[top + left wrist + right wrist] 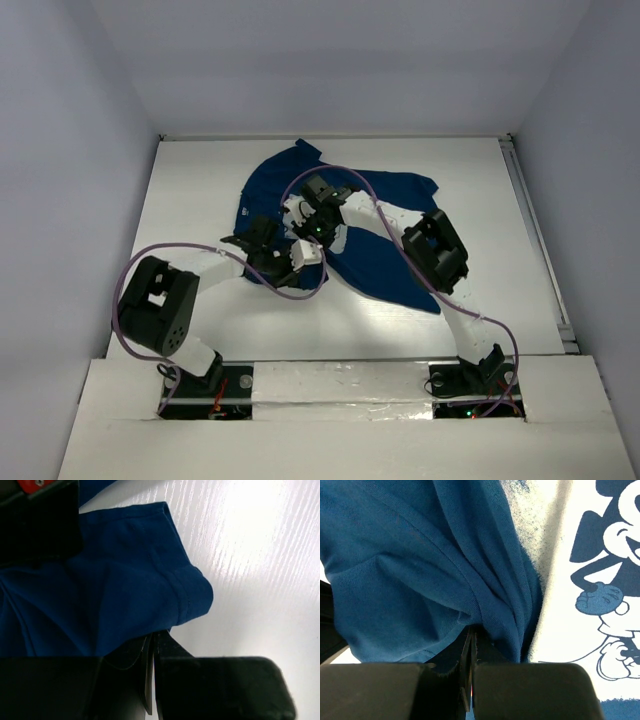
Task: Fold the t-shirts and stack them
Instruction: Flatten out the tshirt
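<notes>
My right gripper should open and move away first, because it is holding a bunched fold (487, 597) beside the white cartoon print. My left gripper should then pull the sleeve (172, 587) out flat.
One navy-blue t-shirt (392, 262) lies crumpled on the white table (200, 190). My left gripper (258, 236) is at the shirt's front edge. In the left wrist view the left gripper (152, 636) is shut on the cloth just below a hemmed sleeve (191, 596). My right gripper (314, 192) is over the shirt's middle. In the right wrist view the right gripper (471, 630) is shut on a bunched fold of the t-shirt (395, 555), next to the white cartoon print (560, 555).
White walls close the table in on the left, back and right. A metal rail (535, 240) runs along the right edge. Purple cables (350, 172) loop over the shirt from both arms. Bare table shows left of and in front of the shirt.
</notes>
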Robot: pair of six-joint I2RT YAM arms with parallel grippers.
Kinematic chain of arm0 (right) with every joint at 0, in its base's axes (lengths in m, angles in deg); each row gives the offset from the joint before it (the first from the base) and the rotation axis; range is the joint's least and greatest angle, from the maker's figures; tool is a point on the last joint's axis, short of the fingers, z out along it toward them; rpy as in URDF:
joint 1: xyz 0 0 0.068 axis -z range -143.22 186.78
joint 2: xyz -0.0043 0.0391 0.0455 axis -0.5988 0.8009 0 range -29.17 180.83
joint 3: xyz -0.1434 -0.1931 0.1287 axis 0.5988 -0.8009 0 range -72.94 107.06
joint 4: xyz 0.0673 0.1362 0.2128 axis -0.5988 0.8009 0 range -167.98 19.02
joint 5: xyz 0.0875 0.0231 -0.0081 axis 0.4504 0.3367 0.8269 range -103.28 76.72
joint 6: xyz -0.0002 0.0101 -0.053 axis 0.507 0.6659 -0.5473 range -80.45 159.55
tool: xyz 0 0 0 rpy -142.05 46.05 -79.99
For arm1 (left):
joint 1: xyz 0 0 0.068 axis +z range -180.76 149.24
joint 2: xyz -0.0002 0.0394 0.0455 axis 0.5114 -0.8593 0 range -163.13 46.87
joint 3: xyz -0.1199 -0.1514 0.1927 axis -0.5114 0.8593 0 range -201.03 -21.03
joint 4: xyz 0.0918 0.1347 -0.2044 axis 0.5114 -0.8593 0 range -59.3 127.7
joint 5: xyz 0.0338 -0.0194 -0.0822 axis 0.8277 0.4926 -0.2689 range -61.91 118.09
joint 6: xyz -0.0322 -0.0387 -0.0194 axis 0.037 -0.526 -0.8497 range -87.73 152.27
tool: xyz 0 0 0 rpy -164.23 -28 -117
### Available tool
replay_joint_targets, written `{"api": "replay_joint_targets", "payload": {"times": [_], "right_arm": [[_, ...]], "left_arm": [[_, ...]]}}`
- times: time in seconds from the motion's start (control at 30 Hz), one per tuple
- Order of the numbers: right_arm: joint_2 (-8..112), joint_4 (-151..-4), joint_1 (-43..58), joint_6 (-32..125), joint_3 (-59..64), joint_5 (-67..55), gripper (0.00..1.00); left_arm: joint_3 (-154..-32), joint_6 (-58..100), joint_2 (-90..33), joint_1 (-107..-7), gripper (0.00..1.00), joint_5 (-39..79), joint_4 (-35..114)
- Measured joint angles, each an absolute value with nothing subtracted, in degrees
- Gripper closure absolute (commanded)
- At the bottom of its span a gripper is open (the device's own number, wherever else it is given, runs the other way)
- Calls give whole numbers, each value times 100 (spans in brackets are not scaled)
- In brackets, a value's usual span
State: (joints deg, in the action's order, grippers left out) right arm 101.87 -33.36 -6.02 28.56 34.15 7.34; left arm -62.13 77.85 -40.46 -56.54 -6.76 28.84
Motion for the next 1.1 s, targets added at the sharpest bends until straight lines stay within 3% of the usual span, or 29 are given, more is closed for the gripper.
{"api": "replay_joint_targets", "payload": {"times": [0.23, 0.47, 0.77, 0.97, 1.1], "right_arm": [[10187, -3330, -602, 2839, 3415, 734, 100], [10187, -3303, -602, 2834, 3415, 736, 100], [10187, -3137, -602, 2749, 3428, 817, 100], [10172, -3004, -596, 2622, 3422, 939, 83], [9855, -3043, -550, 2563, 3179, 948, 80]], "left_arm": [[-6471, 8439, -4005, -5658, 100, -372, 1988], [-6939, 9158, -3933, -5656, 100, 124, 5], [-7940, 9938, -4040, -5654, 100, -449, -1953], [-8130, 9892, -4031, -5654, 100, -949, -1807], [-8128, 9822, -4079, -5654, 100, -1146, -1610]]}}
